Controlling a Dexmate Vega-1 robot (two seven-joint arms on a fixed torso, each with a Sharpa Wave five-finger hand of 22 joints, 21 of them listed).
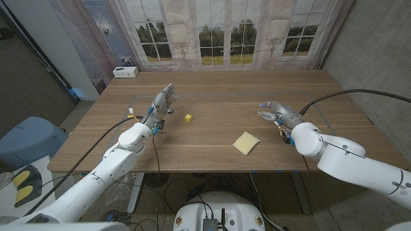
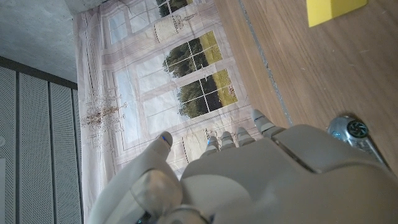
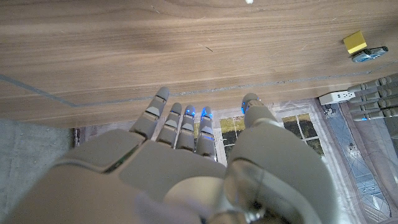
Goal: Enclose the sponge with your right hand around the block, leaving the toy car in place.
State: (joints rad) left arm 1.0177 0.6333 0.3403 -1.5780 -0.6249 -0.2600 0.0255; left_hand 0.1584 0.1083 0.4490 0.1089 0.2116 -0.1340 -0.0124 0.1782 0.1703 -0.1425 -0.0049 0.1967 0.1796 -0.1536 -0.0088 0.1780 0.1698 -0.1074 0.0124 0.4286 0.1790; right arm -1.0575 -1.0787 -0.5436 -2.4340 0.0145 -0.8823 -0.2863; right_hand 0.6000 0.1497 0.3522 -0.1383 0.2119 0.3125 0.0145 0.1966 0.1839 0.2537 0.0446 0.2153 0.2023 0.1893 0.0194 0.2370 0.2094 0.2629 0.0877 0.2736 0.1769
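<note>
My gripper will make the pale yellow sponge buckle into a fold around the block when it squeezes, because the sponge is broad with a thin edge.
A pale yellow sponge lies near the table's front edge, right of centre. A small yellow block sits left of centre. Between it and my left hand lies a small silver-blue toy car. My right hand is behind and to the right of the sponge, apart from it, fingers spread and holding nothing. My left hand stretches out left of the block, fingers extended and empty.
A white box stands at the table's far left corner. Thin tape lines mark a rectangle on the wood. Curtains and windows close off the back. A blue seat stands off the table's left side.
</note>
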